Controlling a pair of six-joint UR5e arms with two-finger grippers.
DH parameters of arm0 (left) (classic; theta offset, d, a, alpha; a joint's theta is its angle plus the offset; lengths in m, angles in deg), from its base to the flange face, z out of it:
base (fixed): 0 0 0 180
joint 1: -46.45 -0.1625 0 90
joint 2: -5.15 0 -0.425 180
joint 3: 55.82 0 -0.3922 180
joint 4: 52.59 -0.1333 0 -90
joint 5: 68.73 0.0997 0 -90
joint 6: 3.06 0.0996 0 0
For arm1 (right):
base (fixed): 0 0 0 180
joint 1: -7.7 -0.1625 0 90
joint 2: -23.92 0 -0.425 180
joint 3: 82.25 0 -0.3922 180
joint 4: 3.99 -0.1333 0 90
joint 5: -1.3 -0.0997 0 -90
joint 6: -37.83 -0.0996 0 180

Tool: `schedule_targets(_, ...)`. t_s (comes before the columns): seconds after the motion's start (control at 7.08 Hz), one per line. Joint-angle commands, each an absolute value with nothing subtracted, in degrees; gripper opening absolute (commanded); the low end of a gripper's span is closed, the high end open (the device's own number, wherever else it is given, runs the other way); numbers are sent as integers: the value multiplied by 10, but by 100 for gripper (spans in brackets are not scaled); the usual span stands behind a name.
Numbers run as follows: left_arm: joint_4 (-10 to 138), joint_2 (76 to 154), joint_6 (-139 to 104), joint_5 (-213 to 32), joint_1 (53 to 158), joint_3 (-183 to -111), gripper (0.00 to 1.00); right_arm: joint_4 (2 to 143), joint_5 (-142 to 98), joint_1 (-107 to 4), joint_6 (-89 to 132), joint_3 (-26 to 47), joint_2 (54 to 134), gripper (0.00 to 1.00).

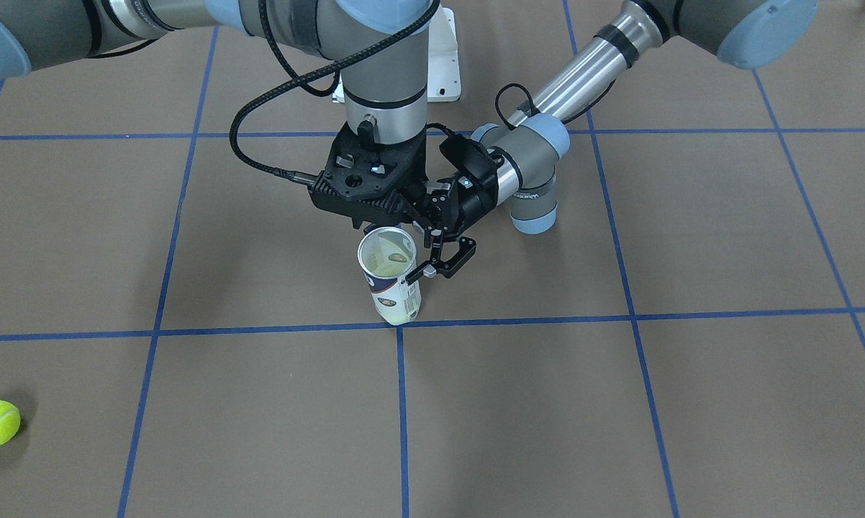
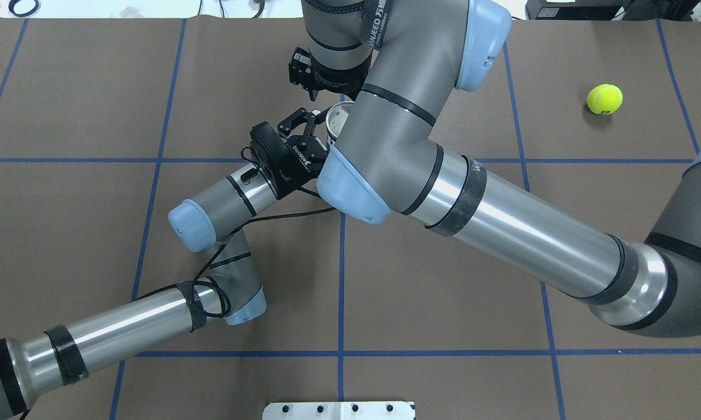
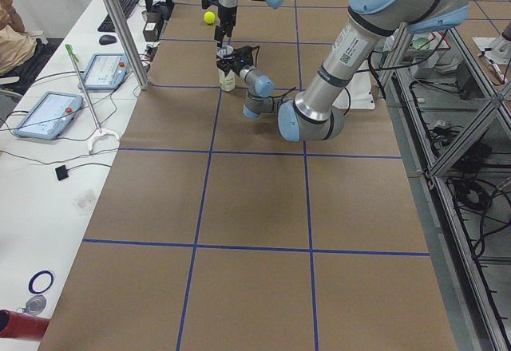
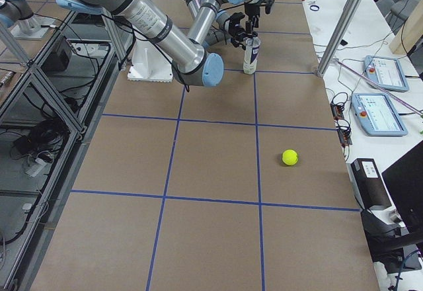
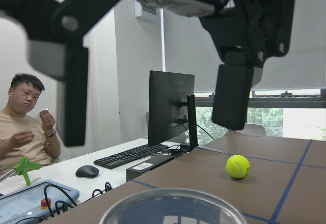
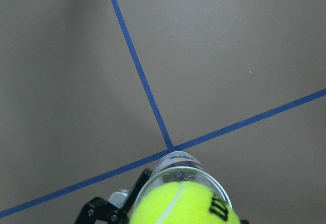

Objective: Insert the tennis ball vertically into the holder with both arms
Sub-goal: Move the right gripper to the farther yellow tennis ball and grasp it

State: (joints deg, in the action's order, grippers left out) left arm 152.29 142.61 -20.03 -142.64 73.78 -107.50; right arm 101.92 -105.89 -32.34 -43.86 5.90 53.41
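The yellow-green tennis ball should fall inside the holder right away when I let go of it over the holder's opening, because the holder shows open space [image 1: 388, 257] below its rim.
The holder [image 1: 393, 288], a clear tube with a navy and white label, stands upright on a blue tape crossing. Its mouth is open [image 6: 178, 163]. My right gripper [image 5: 147, 137] hangs straight above the rim [image 5: 173, 203], open, with nothing between its fingers. My left gripper [image 1: 443, 260] lies level beside the holder, open, one fingertip [image 1: 422, 273] close to the tube's wall. The tube is between its fingers. A second tennis ball [image 2: 605, 98] lies alone on the table, far off on my right.
The white pedestal base [image 1: 443, 57] sits at the robot's side of the table. Beyond the far edge is a desk with tablets [image 3: 48, 116], a monitor [image 5: 170, 107] and a seated person [image 5: 25, 127]. A metal post [image 3: 120, 24] stands at that edge.
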Motion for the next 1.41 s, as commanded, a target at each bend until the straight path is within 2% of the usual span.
schedule_targets(0.0, 1523, 1426, -200, -1426, 738, -1075, 99, 1019, -1063, -328, -400, 83, 557, 99)
schedule_targets(0.56, 1523, 1426, -200, -1426, 744, -1075, 99, 989, -1129, -431, -234, 101, 636, 99)
schedule_targets(0.85, 1522, 1426, -200, -1426, 750, -1075, 99, 858, -1158, -490, -147, 100, 753, 99)
schedule_targets(0.99, 1522, 1426, -200, -1425, 750, -1075, 99, 836, -1167, -521, -79, 98, 794, 99)
schedule_targets(1.27, 1522, 1426, -200, -1426, 750, -1075, 99, 823, -1191, -577, 28, 66, 838, 99)
